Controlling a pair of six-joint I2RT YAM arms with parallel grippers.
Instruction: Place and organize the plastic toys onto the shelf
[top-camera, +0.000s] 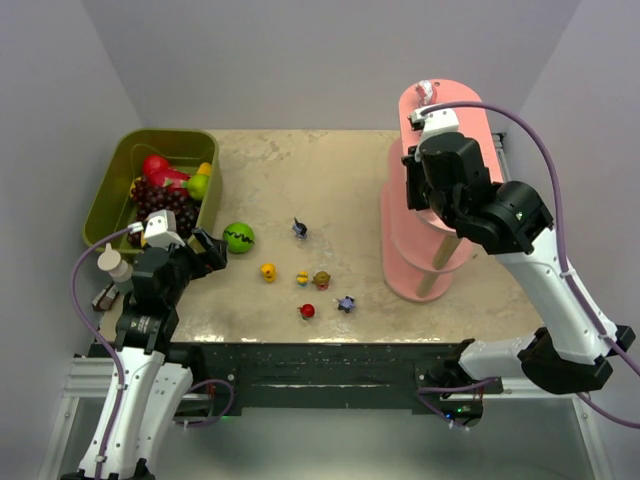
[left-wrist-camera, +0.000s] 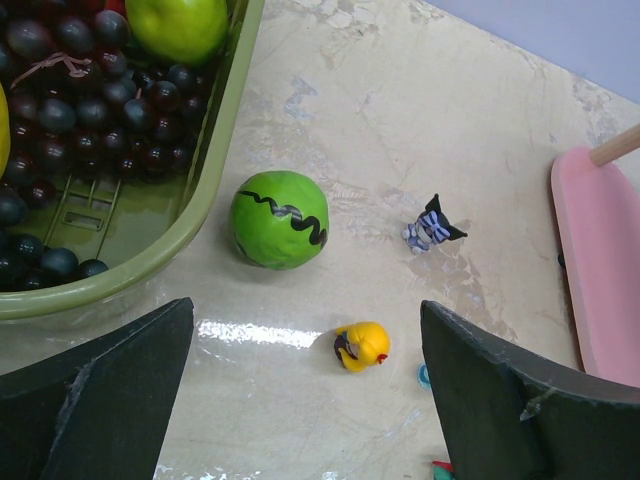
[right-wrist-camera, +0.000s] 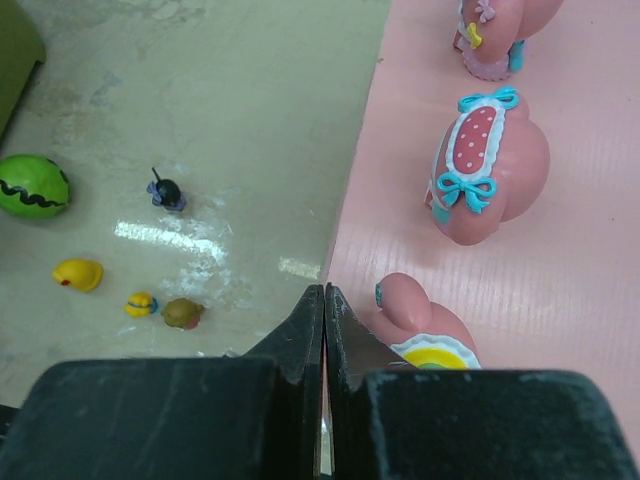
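Note:
My right gripper's fingers are shut beside the nearest pink toy, which sits by the shelf's edge (right-wrist-camera: 334, 258). Next, I back off, open around the toy (right-wrist-camera: 428, 328) and move it inward.
Several small plastic toys lie on the table: a yellow one (top-camera: 268, 271), a yellow-blue one (top-camera: 302, 278), a brown one (top-camera: 321, 279), a red one (top-camera: 307, 311), a purple one (top-camera: 346, 303) and a dark blue one (top-camera: 299, 229). The pink shelf (top-camera: 432, 262) stands at the right. Four pink toys (right-wrist-camera: 487, 168) stand on its top board (right-wrist-camera: 580, 250). My left gripper (left-wrist-camera: 305, 325) is open and empty, low over the table. The yellow toy (left-wrist-camera: 362, 346) lies between its fingers, nearer the right one. My right gripper (right-wrist-camera: 324, 292) is shut and empty over the top board's left edge.
An olive-green bin (top-camera: 112, 186) at the back left holds grapes (left-wrist-camera: 90, 110), a green fruit (left-wrist-camera: 178, 25) and red fruit. A green ball (top-camera: 239, 237) lies next to the bin, beyond the left gripper. A white bottle (top-camera: 113, 265) stands at the table's left edge.

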